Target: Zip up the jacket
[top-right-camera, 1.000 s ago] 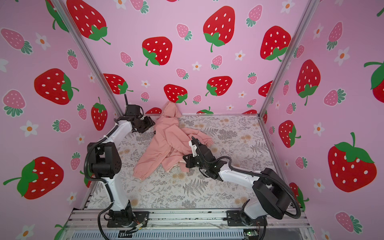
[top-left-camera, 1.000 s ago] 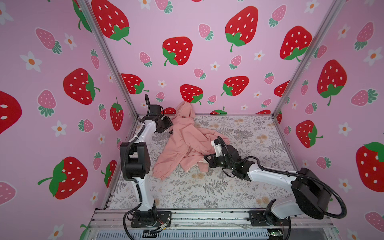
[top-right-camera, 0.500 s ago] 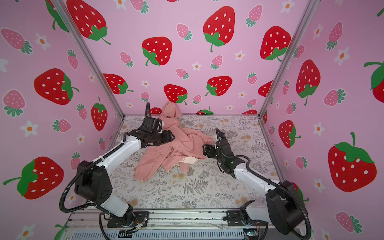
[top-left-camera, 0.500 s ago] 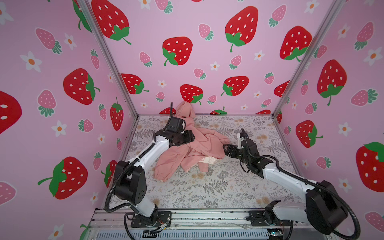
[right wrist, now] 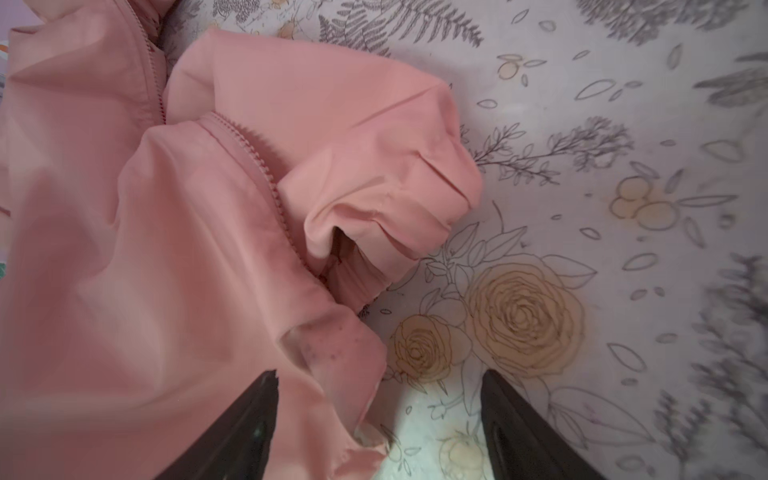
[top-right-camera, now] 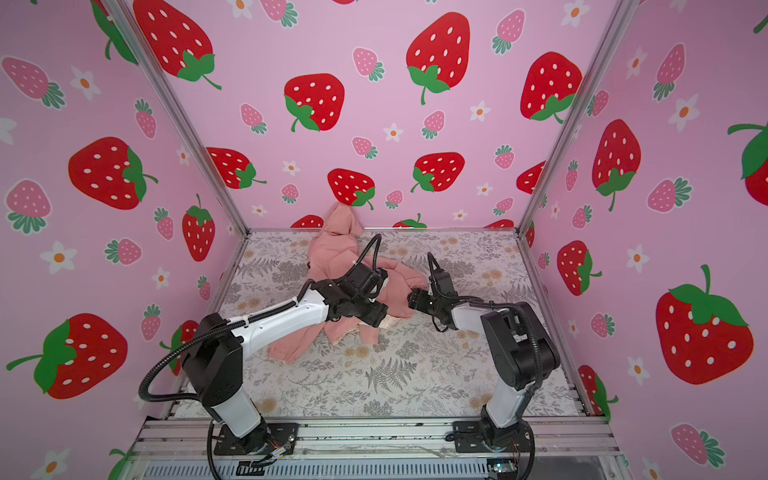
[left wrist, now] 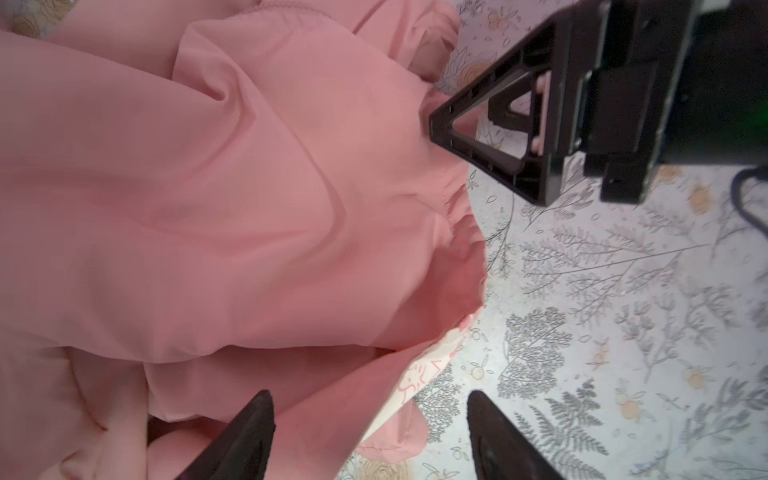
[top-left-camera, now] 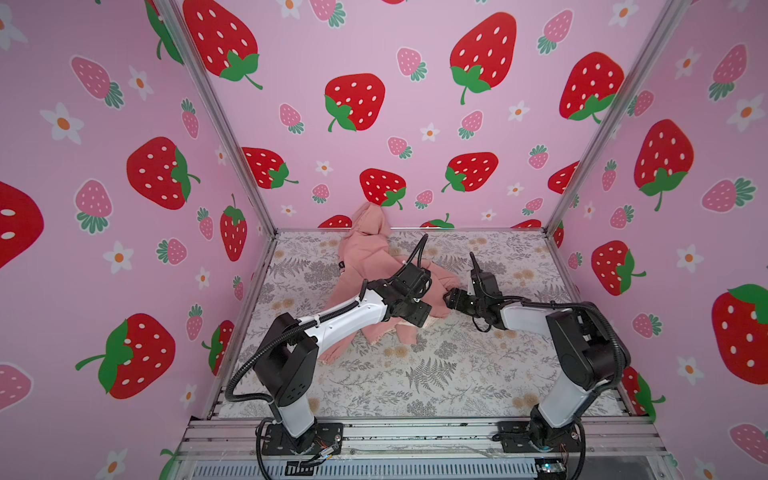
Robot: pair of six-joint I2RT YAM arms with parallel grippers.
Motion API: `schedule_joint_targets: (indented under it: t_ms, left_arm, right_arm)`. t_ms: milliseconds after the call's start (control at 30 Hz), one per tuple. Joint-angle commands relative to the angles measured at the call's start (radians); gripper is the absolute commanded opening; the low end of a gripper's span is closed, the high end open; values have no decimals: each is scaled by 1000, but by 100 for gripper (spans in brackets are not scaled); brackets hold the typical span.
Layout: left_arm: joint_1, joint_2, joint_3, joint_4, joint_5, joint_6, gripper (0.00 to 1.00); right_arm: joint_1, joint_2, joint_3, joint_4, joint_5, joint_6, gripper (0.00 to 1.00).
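I can see the front panel with the zipper teeth (right wrist: 254, 164) lying across to the gathered cuff, so my right gripper should bring its edge (right wrist: 342, 352) back for my left gripper to take.
The salmon-pink jacket (top-left-camera: 365, 253) (top-right-camera: 332, 253) lies crumpled on the floral mat, its hood against the back wall. My left gripper (top-left-camera: 417, 316) (top-right-camera: 374, 316) hangs over its front hem. In the left wrist view this gripper (left wrist: 370, 409) is open, above the hem where cream lining (left wrist: 424, 372) shows. My right gripper (top-left-camera: 449, 297) (top-right-camera: 412, 300) is at the jacket's right edge. The right wrist view shows it (right wrist: 378, 384) open, straddling a fabric corner. Unjoined zipper teeth (right wrist: 266, 174) run beside a gathered cuff (right wrist: 395, 216).
The floral mat (top-left-camera: 436, 374) covers the floor between three strawberry-printed walls (top-left-camera: 415, 124). A metal rail (top-left-camera: 415, 432) carries both arm bases at the front. My right gripper's finger (left wrist: 478, 137) shows close by in the left wrist view.
My left arm swung from the back-left corner across to the jacket's front hem. My right gripper let go of the fabric, opened and shifted a little to the right.
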Motion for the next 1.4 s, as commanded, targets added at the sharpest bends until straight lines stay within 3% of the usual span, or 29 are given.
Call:
schedule_joint_targets:
  t_ms: [0, 200, 300, 433, 533, 667, 900, 1000, 1067, 1100, 1167, 1200, 1233, 1367]
  left_arm:
    - [-22, 14, 40, -28, -36, 140, 76]
    - [-38, 69, 86, -85, 82, 198, 76]
    - [-49, 107, 101, -120, 48, 199, 72]
    - [-58, 165, 134, -206, -81, 169, 34]
    - [-54, 129, 84, -195, -168, 123, 0]
    - [-30, 9, -2, -171, -290, 1, 0]
    - [55, -239, -188, -190, -473, -278, 0]
    - [171, -357, -291, -202, -453, -394, 0]
    - [289, -466, -377, -184, -371, -457, 0]
    - [344, -518, -417, -166, -319, -475, 8]
    - [456, -645, -494, -135, -224, -507, 47]
    - [493, -692, -515, -136, -199, -514, 59]
    - [525, -740, -527, -145, -179, -520, 64]
    - [583, -856, -509, -197, -152, -525, 68]
  right_arm:
    - [-11, 35, 33, 59, -53, 37, 75]
    - [-17, 84, 72, 94, -103, 53, 60]
    - [-17, 90, 86, 117, -142, 63, 42]
    - [-15, 65, 85, 175, -213, 105, 18]
    - [-3, 19, 80, 207, -250, 132, 7]
    - [45, -60, 83, 222, -273, 145, 0]
    - [192, -137, 137, 232, -283, 144, 0]
    - [262, -125, 167, 240, -289, 147, 0]
    - [314, -105, 184, 257, -293, 152, 0]
    - [335, -90, 194, 259, -295, 151, 0]
    - [381, -46, 216, 264, -301, 148, 0]
    - [399, -25, 224, 267, -303, 147, 0]
    - [419, -1, 231, 272, -301, 150, 0]
    - [497, 101, 248, 323, -317, 180, 0]
